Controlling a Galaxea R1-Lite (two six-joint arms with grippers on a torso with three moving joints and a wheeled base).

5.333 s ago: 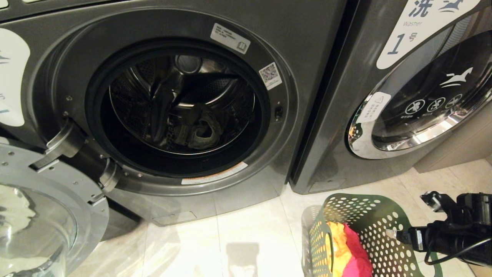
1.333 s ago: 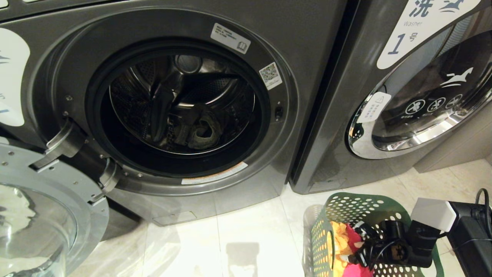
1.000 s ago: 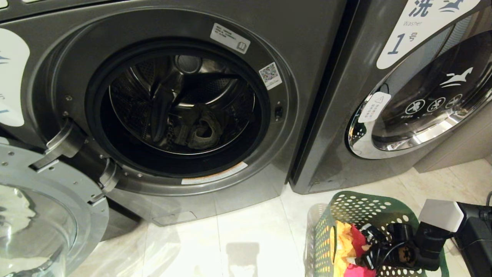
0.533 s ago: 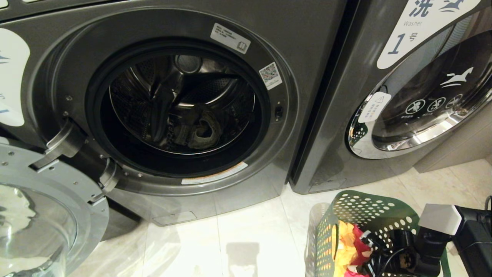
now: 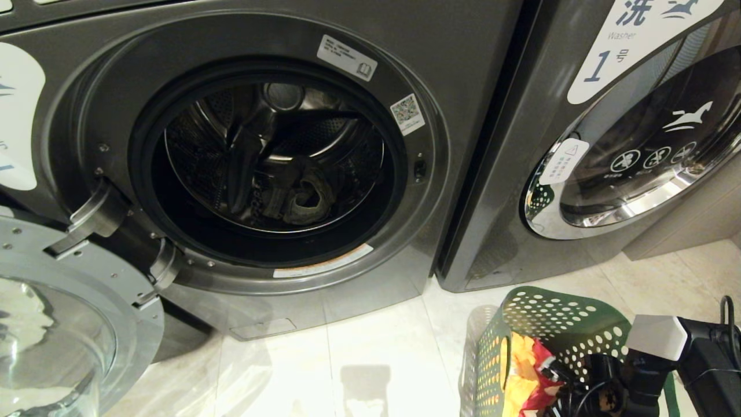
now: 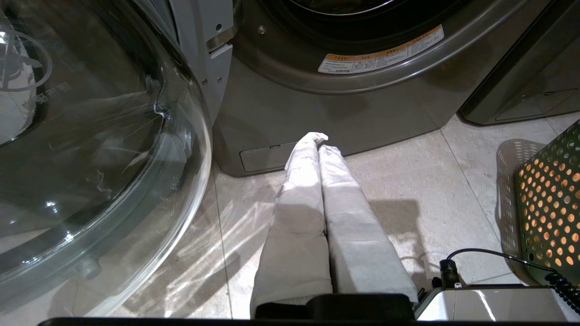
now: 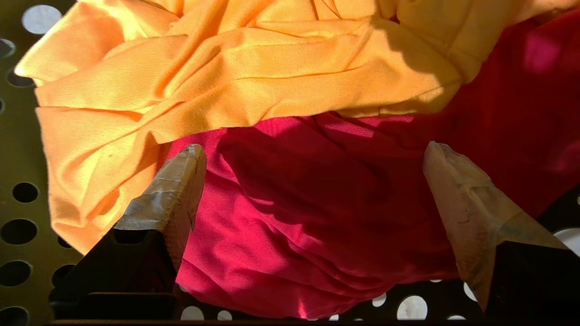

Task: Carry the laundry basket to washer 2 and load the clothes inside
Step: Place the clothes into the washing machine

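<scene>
I expect the red-pink cloth to come out by itself when I lift it, because the yellow-orange cloth just laps over the edge (image 7: 304,106) of the red-pink cloth (image 7: 321,217).
The dark green laundry basket (image 5: 556,313) stands on the floor at the lower right, in front of the washers. In it lie a yellow-orange cloth (image 5: 521,370) (image 7: 235,77) and a red-pink cloth (image 5: 538,362) (image 7: 290,235). My right gripper (image 5: 558,388) (image 7: 313,149) reaches down into the basket, open, its two fingertips straddling the red-pink cloth just above it. The open grey washer (image 5: 463,87) has a grey garment (image 5: 304,200) in its drum; its white label (image 5: 17,116) is cut off, so I read no numeral. My left gripper (image 6: 319,138) hangs shut and empty over the floor.
The washer's glass door (image 5: 58,324) (image 6: 90,136) is swung open to the left, low over the floor. The shut washer labelled 1 (image 5: 613,52) stands on the right. Pale floor tiles (image 5: 376,359) lie between door and basket.
My right gripper, beside the basket five seconds ago, has gone into it and sunk lower onto the clothes, staying open. The basket has shifted slightly right. The left arm has kept still.
</scene>
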